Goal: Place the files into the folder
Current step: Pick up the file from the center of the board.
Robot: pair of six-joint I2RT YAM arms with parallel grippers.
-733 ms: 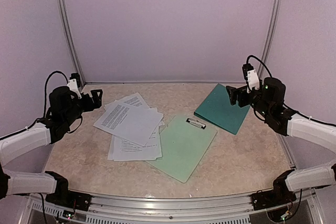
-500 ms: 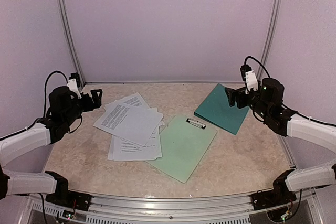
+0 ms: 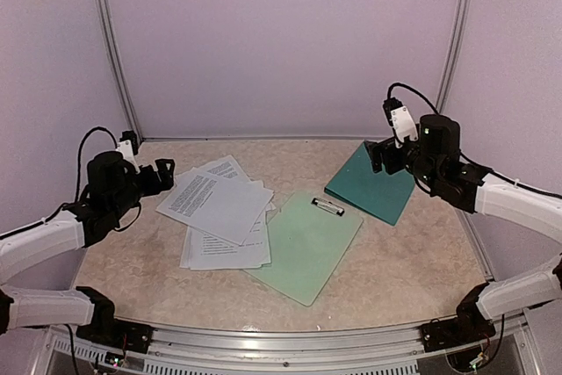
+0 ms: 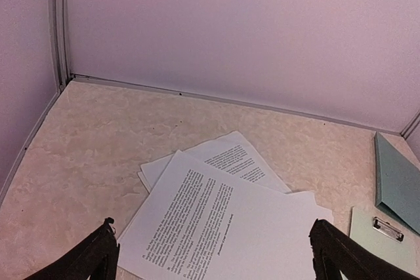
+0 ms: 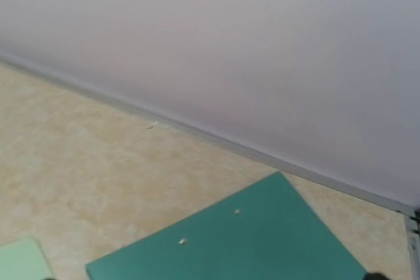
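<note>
The files (image 3: 233,204)' corner (image 3: 265,189) nearest the folder is clear of the clipboard, so my right gripper carries on going toward the files until its fingers close on that corner.
The files (image 3: 224,210) are a loose pile of white printed sheets on the left half of the table, also seen in the left wrist view (image 4: 216,224). The folder (image 3: 372,183) is dark teal-green, lies closed and flat at the back right, and fills the bottom of the right wrist view (image 5: 262,240). My left gripper (image 3: 163,173) is open and empty, just left of the pile's far-left corner and above the table. My right gripper (image 3: 378,156) is open and empty, hovering over the folder's far edge. Only its fingertips show at the bottom corners of the right wrist view.
A pale mint-green clipboard (image 3: 307,240) with a silver clip (image 3: 327,206) lies between the pile and the folder, its left edge under the sheets. It also shows in the left wrist view (image 4: 387,244). Walls enclose the back and sides.
My right gripper has risen and moved left, toward the folder's far corner. My left gripper has dropped slightly and edged toward the pile. Papers and folder have not moved.
</note>
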